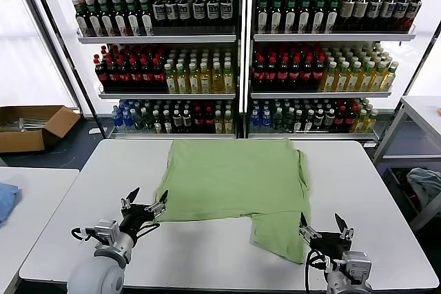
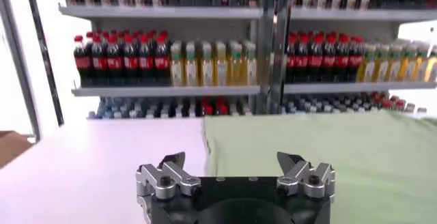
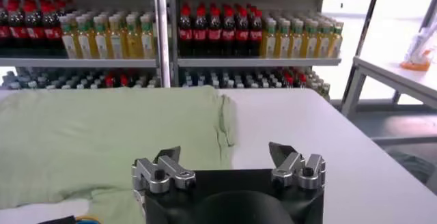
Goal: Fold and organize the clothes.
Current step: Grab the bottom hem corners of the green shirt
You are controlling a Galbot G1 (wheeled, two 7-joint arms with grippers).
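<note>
I continue to move my left gripper's open fingers down, since the light green shirt's front corner (image 1: 165,217) lies flat beside them, until they straddle its side edge (image 1: 157,219) and close.
The light green shirt (image 1: 238,184) lies partly folded on the white table (image 1: 83,218), plain side up; one flap hangs toward the front right. Collar, buttons and print are hidden. My left gripper (image 1: 144,204) is open and empty, just at the shirt's front left corner. My right gripper (image 1: 324,226) is open and empty at the flap's right edge near the table front. The left wrist view shows the shirt (image 2: 328,150) ahead of the open gripper (image 2: 232,158). The right wrist view shows the shirt (image 3: 102,136) ahead of the open gripper (image 3: 224,154).
Shelves of bottles (image 1: 234,53) stand behind the table. A cardboard box (image 1: 31,127) sits on the floor at far left. A blue cloth (image 1: 5,197) lies on a side table at left. Another table (image 1: 424,111) stands at right.
</note>
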